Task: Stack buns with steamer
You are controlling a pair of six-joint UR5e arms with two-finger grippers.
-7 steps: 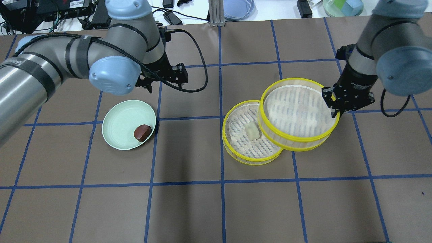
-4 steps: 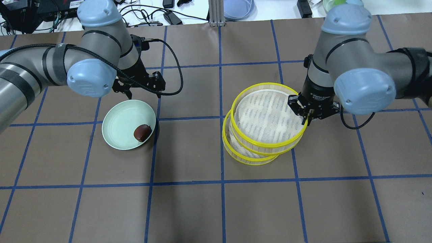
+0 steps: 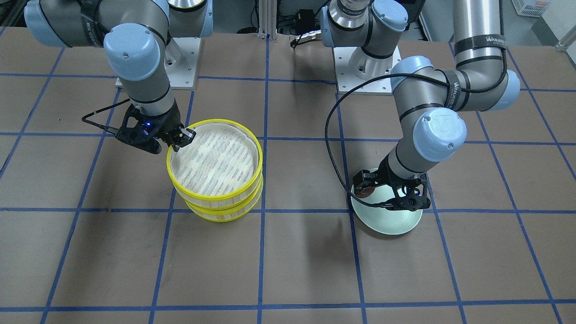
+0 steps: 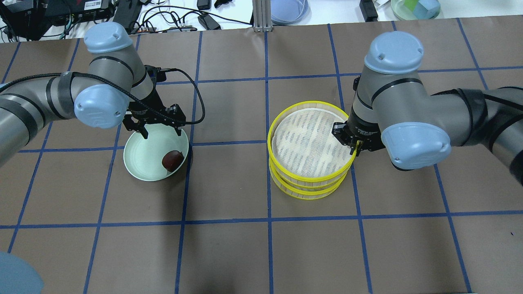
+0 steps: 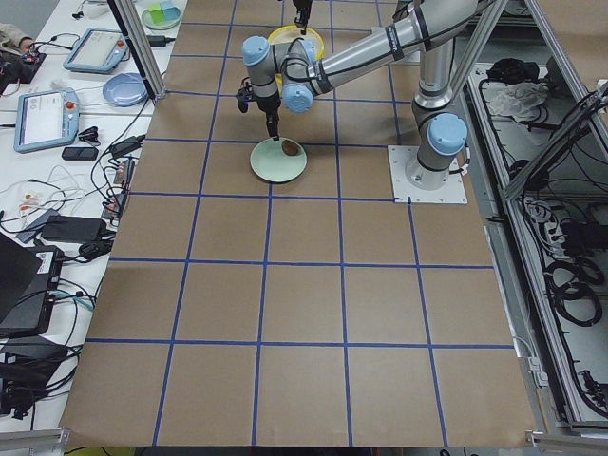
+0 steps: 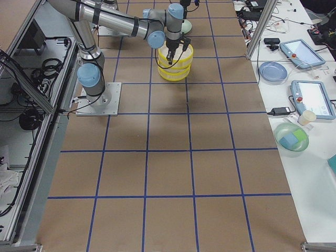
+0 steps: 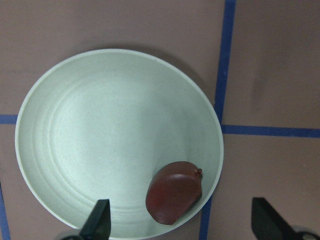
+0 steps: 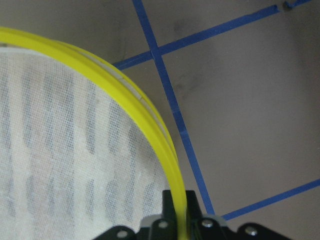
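Observation:
My gripper will make the dark reddish-brown object (image 3: 365, 192) squash and bulge around the fingers when it lifts the object, because a flattened, slanting side (image 7: 188, 206) breaks the object's round shape.
The dark reddish-brown bun (image 4: 172, 160) lies in the pale green plate (image 4: 139, 151), near its rim; it also shows in the left wrist view (image 7: 174, 192). My left gripper (image 4: 161, 132) is open and empty, above the plate's far edge, its fingertips (image 7: 97, 222) either side of the bun from above. My right gripper (image 4: 354, 148) is shut on the rim of the upper yellow steamer tray (image 4: 310, 143), which is still held just above the lower tray (image 4: 304, 192). The rim runs between the right jaws in the right wrist view (image 8: 150, 135). The cream-white bun is hidden under the upper tray.
Brown table paper carries a blue tape grid. Past the far table edge lie cables, a blue dish (image 4: 288, 10) and a green bowl (image 4: 414, 8). The two robot bases (image 3: 364, 67) stand at the near side.
My right gripper has carried the upper steamer tray left over the lower tray, covering the cream bun. My left gripper has moved toward me over the plate's far edge.

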